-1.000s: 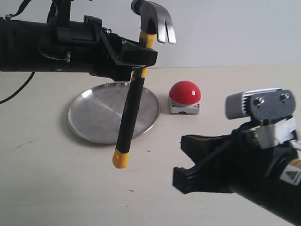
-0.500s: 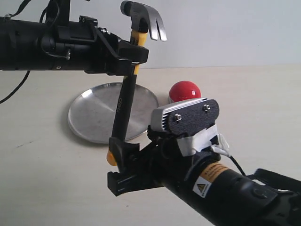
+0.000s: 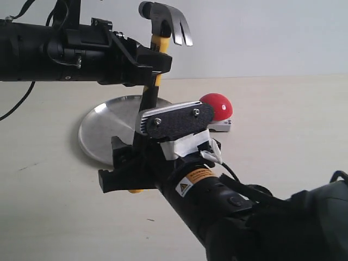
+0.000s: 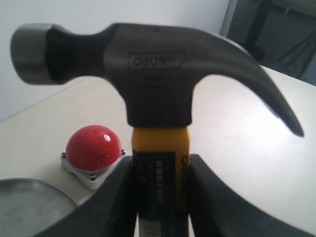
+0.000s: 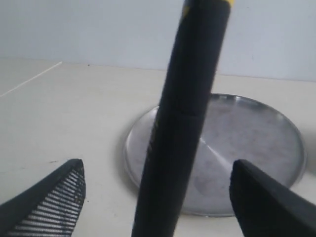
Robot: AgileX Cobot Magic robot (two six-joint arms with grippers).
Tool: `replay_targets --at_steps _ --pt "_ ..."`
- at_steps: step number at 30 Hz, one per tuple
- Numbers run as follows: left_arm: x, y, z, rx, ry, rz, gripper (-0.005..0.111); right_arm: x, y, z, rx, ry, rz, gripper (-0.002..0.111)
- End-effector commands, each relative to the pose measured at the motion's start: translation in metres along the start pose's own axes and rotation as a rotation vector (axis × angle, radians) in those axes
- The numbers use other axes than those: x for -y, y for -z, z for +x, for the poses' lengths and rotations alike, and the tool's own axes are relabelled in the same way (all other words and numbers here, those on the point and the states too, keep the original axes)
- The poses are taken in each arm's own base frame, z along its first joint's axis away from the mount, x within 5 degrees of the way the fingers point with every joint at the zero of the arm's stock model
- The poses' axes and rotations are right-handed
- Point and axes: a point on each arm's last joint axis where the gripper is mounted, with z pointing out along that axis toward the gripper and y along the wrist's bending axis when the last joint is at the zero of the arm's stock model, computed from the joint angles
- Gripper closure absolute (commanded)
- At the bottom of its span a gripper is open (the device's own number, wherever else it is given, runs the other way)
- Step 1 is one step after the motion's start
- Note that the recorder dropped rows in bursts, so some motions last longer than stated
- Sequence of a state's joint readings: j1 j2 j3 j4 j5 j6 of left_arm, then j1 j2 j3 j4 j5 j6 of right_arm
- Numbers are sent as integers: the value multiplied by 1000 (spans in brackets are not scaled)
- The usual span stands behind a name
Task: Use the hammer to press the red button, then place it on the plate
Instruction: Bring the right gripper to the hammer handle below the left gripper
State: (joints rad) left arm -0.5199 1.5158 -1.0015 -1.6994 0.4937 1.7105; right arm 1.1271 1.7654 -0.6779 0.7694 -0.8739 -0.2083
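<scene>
The robot's left gripper is holding the hammer just under its head (image 3: 161, 43), so the right gripper should take hold of the hammer's black handle lower down (image 5: 168, 182) before the left gripper opens.
The hammer (image 3: 163, 22) hangs upright above the table, head up, with my left gripper (image 3: 155, 60) shut on its handle just below the yellow neck band (image 4: 160, 148). My right gripper (image 3: 122, 168) is open, and the black handle (image 5: 182, 123) stands between its spread fingers (image 5: 54, 197) without touching either. The handle's lower part is mostly hidden behind the right arm in the exterior view. The red button (image 3: 217, 105) sits on the table to the right of the plate (image 3: 103, 136), which lies behind the handle. Both also show in the left wrist view, button (image 4: 94, 147) and plate (image 4: 29, 207).
The right arm's wrist camera housing (image 3: 174, 119) and forearm fill the lower middle of the exterior view and cover part of the button's base. A black cable (image 3: 16, 106) trails at the far left. The plate (image 5: 247, 143) is bare.
My right arm has swung left across the table, bringing its open jaws around the lower handle. The left gripper shifted the hammer slightly left, then held still.
</scene>
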Motion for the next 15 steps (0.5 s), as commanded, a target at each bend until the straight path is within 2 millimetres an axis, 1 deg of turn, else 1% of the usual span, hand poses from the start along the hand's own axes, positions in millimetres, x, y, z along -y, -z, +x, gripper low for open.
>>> replay_targets --at_steps 1,3,5,6,7,8,9,11,13,14,15 --pt "5 5 -12 56 33 38 107 -7 -12 -3 23 -23 25 31" --pt "6 5 -12 57 33 44 107 -6 -16 -1 16 -44 50 32" --pt "6 5 -12 57 33 44 107 -3 -17 4 -2 -73 87 39" --pt "6 5 -12 57 33 44 107 -1 -18 7 -18 -94 114 46" --pt "6 5 -12 57 33 44 107 0 -18 7 -20 -94 117 51" --pt "6 5 -12 57 33 44 107 -1 -18 9 -23 -89 115 58" --pt "6 5 -12 57 33 44 107 -1 -19 8 -19 -86 109 61" --pt "6 4 -11 55 39 46 107 -3 -19 7 -15 -84 102 73" --pt "6 4 -12 56 39 48 107 -5 -20 6 -9 -63 77 97" --pt "6 4 -11 56 39 48 107 -5 -20 6 -9 -62 76 105" --pt "6 4 -11 56 39 48 107 -5 -20 6 -9 -62 76 108"
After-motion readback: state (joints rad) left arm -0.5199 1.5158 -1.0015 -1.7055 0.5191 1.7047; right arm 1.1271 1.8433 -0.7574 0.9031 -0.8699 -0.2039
